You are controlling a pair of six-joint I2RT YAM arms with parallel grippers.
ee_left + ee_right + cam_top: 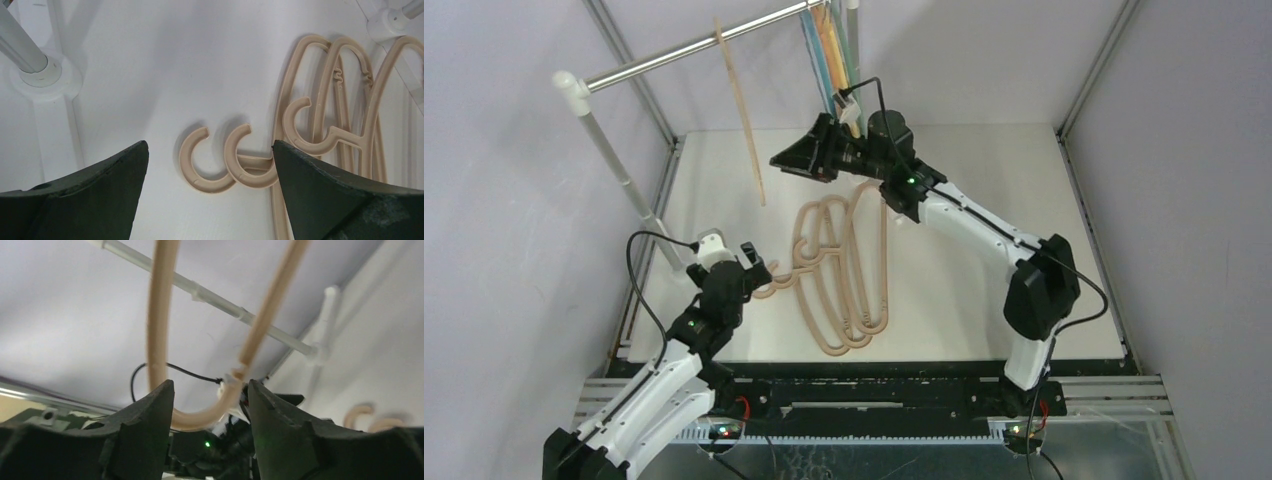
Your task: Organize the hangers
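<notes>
I can see the outermost beige hanger's hook (809, 262) over the other hangers, so I should keep lowering my right gripper to its near curved end (876, 328) and close there.
Several thick beige hangers (844, 270) lie overlapping on the white table. Their hooks (202, 165) point toward my left gripper (757, 262), which is open. In the left wrist view the left gripper (210, 145) has two hooks between its spread fingers, untouched. One beige hanger (744, 110) hangs edge-on from the silver rail (694, 45). My right gripper (789, 160) is open beside its lower end. In the right wrist view the right gripper (210, 385) has that hanger's curved end (200, 417) just beyond its parted fingers. Thin coloured hangers (829, 50) hang at the rail's right end.
The rail rests on white poles (619, 170). One pole's round foot (42, 75) stands just left of my left gripper. Another foot (392, 22) is near the back middle of the table. Grey cage walls and metal frame bars close in the table.
</notes>
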